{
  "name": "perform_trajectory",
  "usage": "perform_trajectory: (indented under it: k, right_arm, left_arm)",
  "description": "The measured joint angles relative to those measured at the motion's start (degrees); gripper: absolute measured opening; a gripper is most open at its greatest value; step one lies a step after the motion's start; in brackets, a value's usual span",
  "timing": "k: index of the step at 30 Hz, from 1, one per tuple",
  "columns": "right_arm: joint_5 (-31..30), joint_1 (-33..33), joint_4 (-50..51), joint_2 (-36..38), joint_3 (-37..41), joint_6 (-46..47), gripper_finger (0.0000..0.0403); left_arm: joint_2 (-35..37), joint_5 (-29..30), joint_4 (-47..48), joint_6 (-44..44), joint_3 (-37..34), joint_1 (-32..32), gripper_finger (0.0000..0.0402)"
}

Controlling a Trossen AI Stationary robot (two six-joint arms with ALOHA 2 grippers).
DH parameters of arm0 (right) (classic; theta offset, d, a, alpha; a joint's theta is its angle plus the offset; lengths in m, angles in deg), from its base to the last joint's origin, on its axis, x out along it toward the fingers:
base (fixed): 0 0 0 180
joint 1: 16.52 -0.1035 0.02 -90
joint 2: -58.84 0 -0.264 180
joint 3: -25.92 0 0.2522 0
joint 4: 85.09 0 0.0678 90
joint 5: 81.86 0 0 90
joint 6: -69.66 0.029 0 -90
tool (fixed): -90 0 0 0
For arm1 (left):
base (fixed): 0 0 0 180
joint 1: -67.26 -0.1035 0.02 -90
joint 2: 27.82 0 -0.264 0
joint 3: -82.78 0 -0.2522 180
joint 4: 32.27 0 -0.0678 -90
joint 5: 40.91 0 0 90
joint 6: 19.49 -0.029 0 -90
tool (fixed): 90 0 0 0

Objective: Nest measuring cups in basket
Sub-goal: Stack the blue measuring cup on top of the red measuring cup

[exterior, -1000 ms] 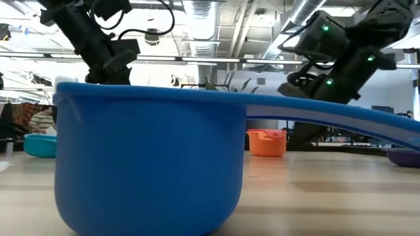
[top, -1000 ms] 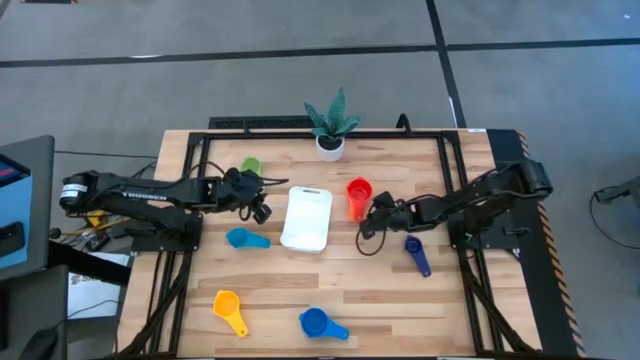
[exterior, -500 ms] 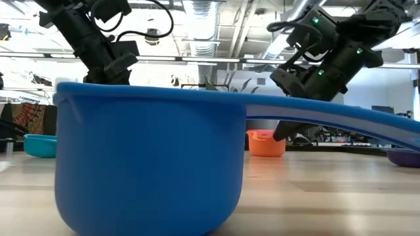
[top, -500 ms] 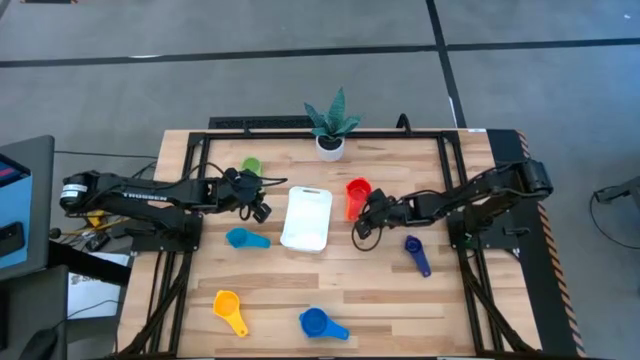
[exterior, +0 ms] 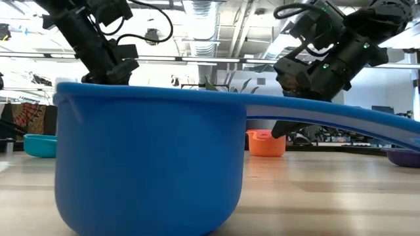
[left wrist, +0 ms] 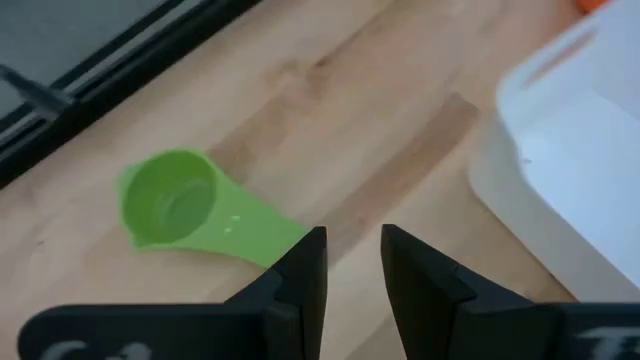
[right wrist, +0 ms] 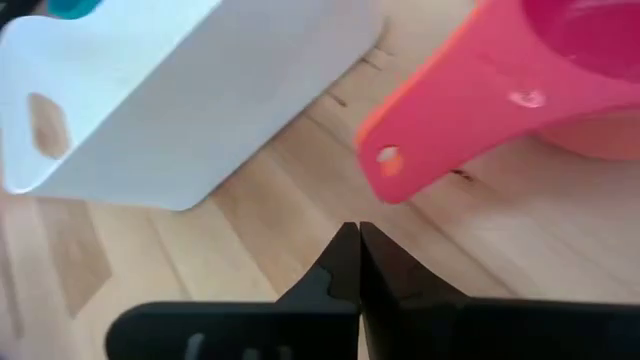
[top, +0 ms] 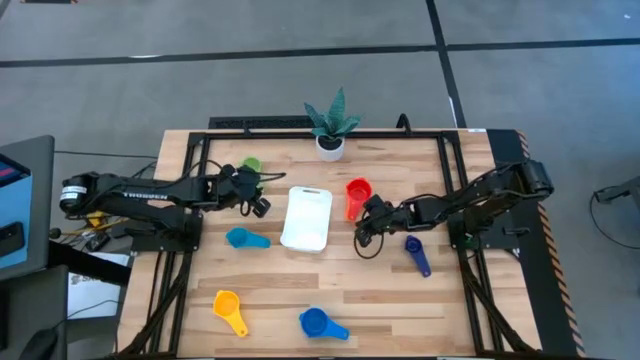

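Note:
I see that the basket is empty and the green cup [top: 252, 163] is smaller than the blue cup, so my left gripper should first grab the blue cup [top: 305, 317] by its rim.
The white basket [top: 307, 217] lies mid-table. The green cup [top: 250, 166] sits left of it, and my left gripper [top: 257, 206] hovers just near of the cup. In the left wrist view that gripper [left wrist: 352, 262] is open by a narrow gap, and the green cup's handle [left wrist: 262, 232] points toward it. The red cup [top: 357, 194] stands right of the basket. My right gripper [top: 362, 230] is shut, just short of the free end [right wrist: 385, 168] of the red cup's handle. The light blue [top: 243, 238], yellow [top: 230, 311], blue [top: 322, 323] and navy [top: 416, 253] cups lie apart on the table. No orange cup shows.
A white plant pot [top: 329, 143] stands at the far edge behind the basket. A black frame [top: 200, 150] rims the table's far and side edges. The blue cup [exterior: 147, 164] fills the low view, hiding most of the table. Bare wood lies between the basket and the near cups.
My right gripper has drawn a little toward the table's left and dropped lower beside the red cup's handle, its wrist turning, fingers still shut. My left gripper has edged slightly toward the green cup. The cups and basket have stayed where they were.

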Motion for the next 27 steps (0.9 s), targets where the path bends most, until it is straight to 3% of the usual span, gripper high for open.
perform_trajectory:
  k: [7, 10, 12, 18, 22, 27]
  right_arm:
    - [0.0, -2.1, -1.9, 0.3, 0.0, -1.3, 0.0018]
    - [-0.3, -2.4, -2.1, 1.5, 0.0, -1.7, 0.0019]
    - [-0.4, -2.1, -1.4, 2.6, 0.1, -2.9, 0.0018]
    - [-1.5, -0.3, -0.7, 8.6, 0.1, -4.1, 0.0028]
    - [-3.2, -2.0, 2.6, 13.3, 0.1, -8.9, 0.0046]
    - [-4.9, -4.2, 5.3, 15.5, 1.4, -12.2, 0.0059]
  left_arm:
    - [0.1, -0.6, 0.3, 1.2, 0.0, -2.4, 0.0087]
    - [0.9, 3.8, -1.1, 2.5, 0.0, -4.0, 0.0087]
    - [1.8, 4.9, -2.8, 1.4, 0.0, -8.3, 0.0087]
    - [1.0, -9.4, -6.8, 0.9, 0.0, -18.9, 0.0087]
    - [0.7, -12.6, -6.5, 1.0, -0.1, -16.7, 0.0087]
    - [1.3, -12.2, -12.5, 0.8, -0.7, -5.2, 0.0087]
